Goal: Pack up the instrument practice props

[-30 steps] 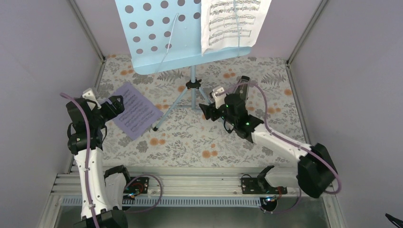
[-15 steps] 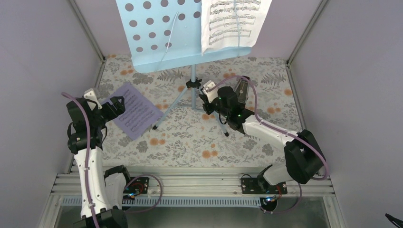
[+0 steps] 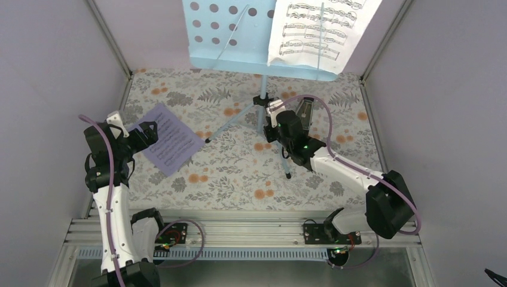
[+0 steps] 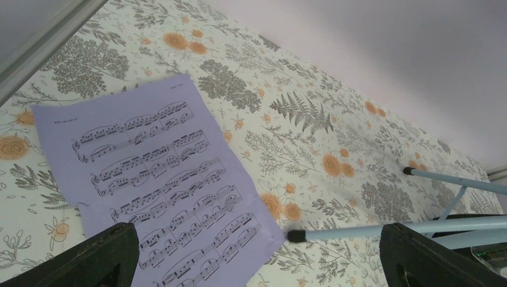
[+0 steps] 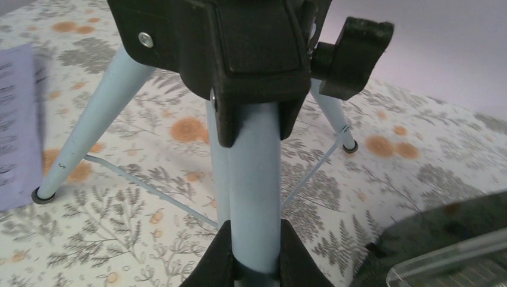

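Note:
A thin wire (image 3: 321,37) runs across the white sheet-music page on the stand. My right gripper should hold the wire while my left gripper pulls the page's edge (image 3: 273,49) out.
The light blue perforated music stand (image 3: 230,33) leans over the back of the table and carries a white sheet-music page (image 3: 320,30). My right gripper (image 3: 272,122) is shut on the stand's pale blue tube (image 5: 256,173), just below the black hub (image 5: 239,54). In the right wrist view the right gripper (image 5: 256,260) has both jaws pressed against the tube. The black metronome (image 3: 307,112) stands just behind that arm. A lavender page (image 3: 169,139) lies flat at the left. My left gripper (image 3: 146,133) hovers open over the lavender page (image 4: 149,179), holding nothing.
The stand's thin legs spread over the floral cloth. One black foot (image 4: 294,235) lies by the lavender page's corner, another foot (image 3: 289,176) is near the right arm. Grey walls close in the left, right and back sides.
My right gripper closed on the stand's tube. The stand then shifted and tilted to the right, taking the white page with it. The left arm stayed put.

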